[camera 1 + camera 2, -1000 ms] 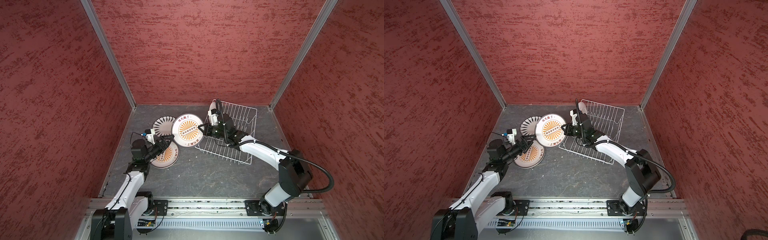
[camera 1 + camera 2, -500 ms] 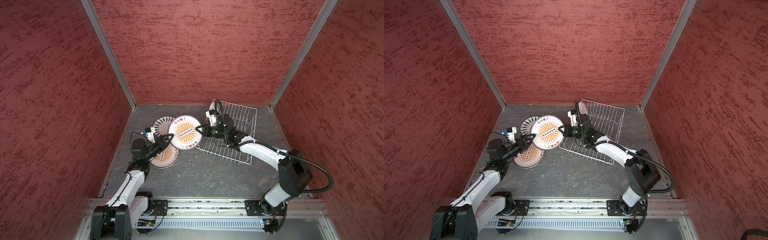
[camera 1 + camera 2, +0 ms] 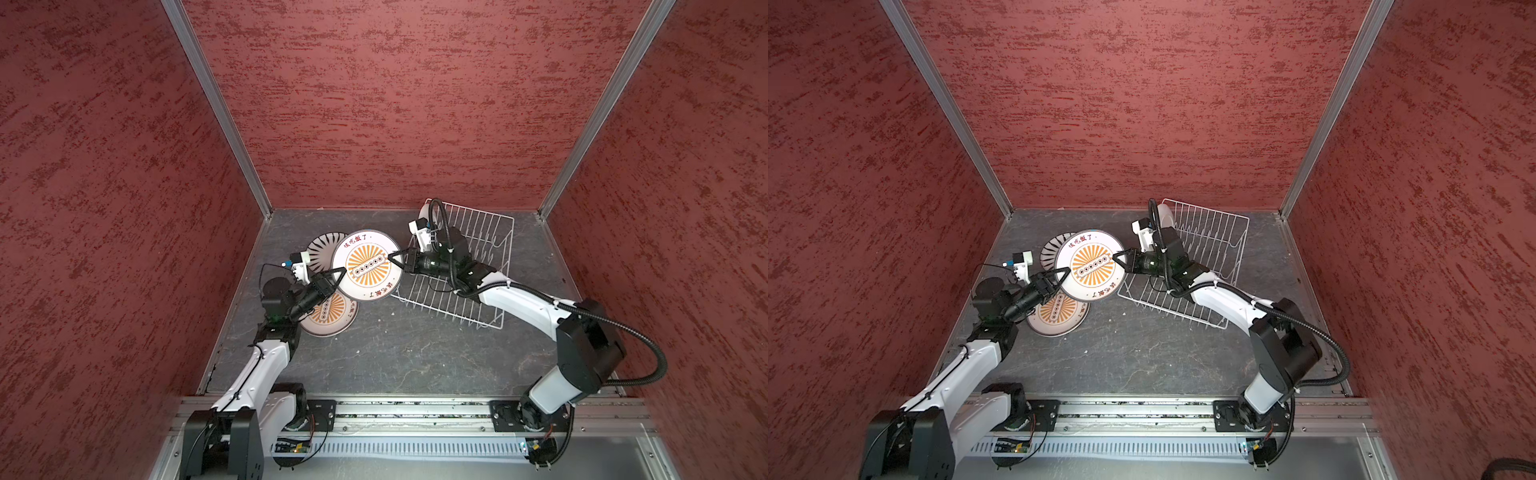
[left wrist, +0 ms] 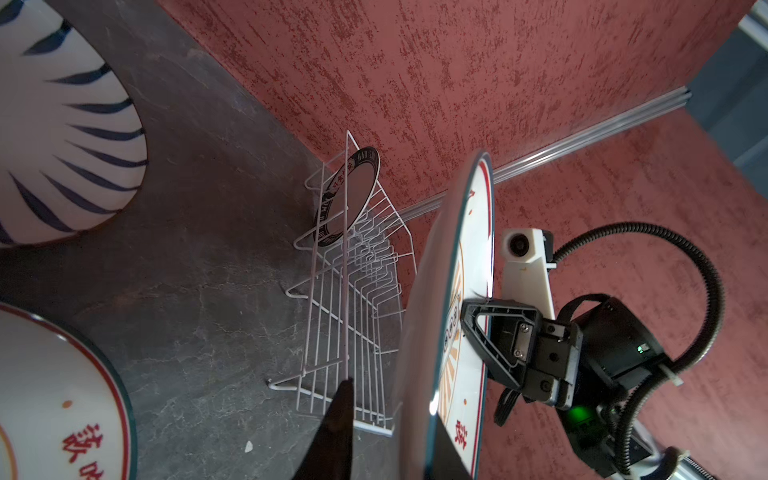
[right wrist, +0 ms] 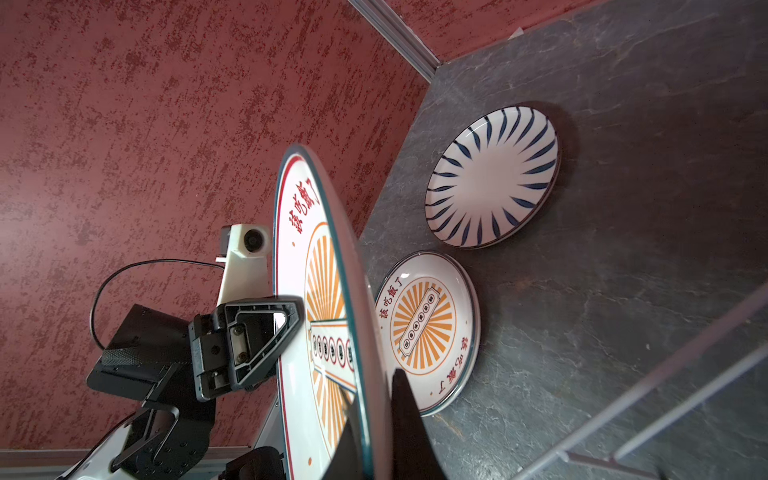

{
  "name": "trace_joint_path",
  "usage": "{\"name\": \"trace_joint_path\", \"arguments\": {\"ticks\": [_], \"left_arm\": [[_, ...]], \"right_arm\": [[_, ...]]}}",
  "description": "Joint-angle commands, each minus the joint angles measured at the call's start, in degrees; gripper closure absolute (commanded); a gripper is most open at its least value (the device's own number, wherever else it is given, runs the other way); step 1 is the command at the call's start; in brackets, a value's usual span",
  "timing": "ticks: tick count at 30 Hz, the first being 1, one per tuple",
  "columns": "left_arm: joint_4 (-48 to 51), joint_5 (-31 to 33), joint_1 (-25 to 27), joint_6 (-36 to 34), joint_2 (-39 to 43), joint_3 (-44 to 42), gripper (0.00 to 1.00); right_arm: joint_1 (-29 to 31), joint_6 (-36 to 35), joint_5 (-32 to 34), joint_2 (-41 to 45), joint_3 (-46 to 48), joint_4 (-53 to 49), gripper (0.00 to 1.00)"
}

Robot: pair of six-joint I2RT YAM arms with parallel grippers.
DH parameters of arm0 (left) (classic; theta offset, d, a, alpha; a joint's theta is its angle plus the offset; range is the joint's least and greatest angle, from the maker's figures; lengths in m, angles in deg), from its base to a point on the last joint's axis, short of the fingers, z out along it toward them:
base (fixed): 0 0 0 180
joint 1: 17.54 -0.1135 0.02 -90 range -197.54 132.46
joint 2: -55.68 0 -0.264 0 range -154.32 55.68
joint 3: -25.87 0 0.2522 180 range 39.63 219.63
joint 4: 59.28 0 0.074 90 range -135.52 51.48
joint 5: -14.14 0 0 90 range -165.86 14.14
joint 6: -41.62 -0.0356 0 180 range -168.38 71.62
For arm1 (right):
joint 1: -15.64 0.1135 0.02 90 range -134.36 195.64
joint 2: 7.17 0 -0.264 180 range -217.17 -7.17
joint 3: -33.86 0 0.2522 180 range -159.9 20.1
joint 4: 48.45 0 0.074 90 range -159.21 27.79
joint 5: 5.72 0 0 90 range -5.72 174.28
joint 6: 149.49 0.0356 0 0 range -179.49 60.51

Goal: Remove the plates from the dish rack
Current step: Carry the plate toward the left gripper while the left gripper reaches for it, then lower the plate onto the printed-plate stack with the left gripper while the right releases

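My right gripper is closed on the held plate's rim (image 3: 398, 269). It should open before my left gripper sets the plate down on the flat sunburst plate (image 3: 331, 313).
An orange sunburst plate (image 3: 368, 266) (image 3: 1092, 266) hangs tilted in the air left of the dish rack (image 3: 478, 232), held only at its right side. My right gripper (image 3: 392, 257) (image 5: 374, 399) is shut on its right rim. My left gripper (image 3: 338, 272) (image 4: 395, 415) is around the opposite rim but not yet shut on it, one finger to each side. In the left wrist view a dark-rimmed lettered plate (image 4: 351, 195) still stands upright at the rack's (image 4: 345, 291) far end. A second sunburst plate (image 3: 332, 316) (image 5: 428, 328) and a striped plate (image 3: 320, 253) (image 5: 492, 176) lie flat on the table.
The grey table (image 3: 395, 353) is boxed in by red walls on three sides. The two flat plates lie close under the held one and the left arm. A small white crumb (image 3: 380, 319) lies near the rack's front corner.
The right arm carried the sunburst plate leftwards away from the rack. The left gripper stayed almost still above the flat sunburst plate as the held plate's rim came to it, and has not yet closed on it.
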Motion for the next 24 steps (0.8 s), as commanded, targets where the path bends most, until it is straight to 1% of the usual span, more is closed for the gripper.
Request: {"name": "trace_joint_path", "arguments": {"ticks": [1, 2, 3, 5, 8, 11, 13, 14, 19, 21, 24], "left_arm": [[-1.07, -0.63, 0.16, -0.49, 0.61, -0.56, 0.92], [-0.81, -0.64, 0.14, -0.67, 0.73, -0.67, 0.98], [-0.50, -0.72, 0.13, -0.81, 0.83, -0.67, 1.00], [0.20, -0.81, 0.03, -1.04, 1.29, -0.67, 1.00], [1.71, -0.42, -0.21, -1.46, 2.25, -0.72, 1.00], [4.74, 0.06, -1.02, -1.88, 3.60, -0.67, 1.00], [5.79, 0.54, -1.89, -1.89, 4.52, -0.88, 1.00], [6.31, 0.74, -2.49, -1.75, 5.00, -0.97, 1.00], [10.89, 4.38, -5.91, -1.13, 8.58, -2.78, 1.00], [13.56, 6.25, -6.97, -1.04, 10.32, -3.49, 1.00], [20.47, 9.92, -8.19, -1.96, 12.65, -3.32, 1.00]], "right_arm": [[-0.28, 1.14, -2.30, 0.47, -0.21, 4.91, 1.00], [-0.28, 0.78, -2.16, 0.28, -0.48, 4.43, 1.00], [-0.28, 0.73, -2.21, 0.13, -0.65, 4.19, 0.94], [-0.28, 0.55, -2.27, -0.21, -0.99, 3.79, 0.72], [-0.28, 0.46, -2.86, -0.42, -1.30, 4.15, 0.52], [-0.28, 0.60, -2.92, 0.04, -0.75, 5.14, 0.35], [-0.28, 0.03, -2.32, 0.35, -0.83, 4.32, 0.28], [-0.28, -0.34, -1.77, 0.44, -0.92, 3.47, 0.26], [-0.32, -1.77, 1.85, 1.21, -1.20, -0.31, 0.20], [-0.37, -2.20, 3.45, 1.78, -1.00, -1.17, 0.17], [-0.37, -2.84, 5.28, 2.83, -0.25, -1.14, 0.08]]}}
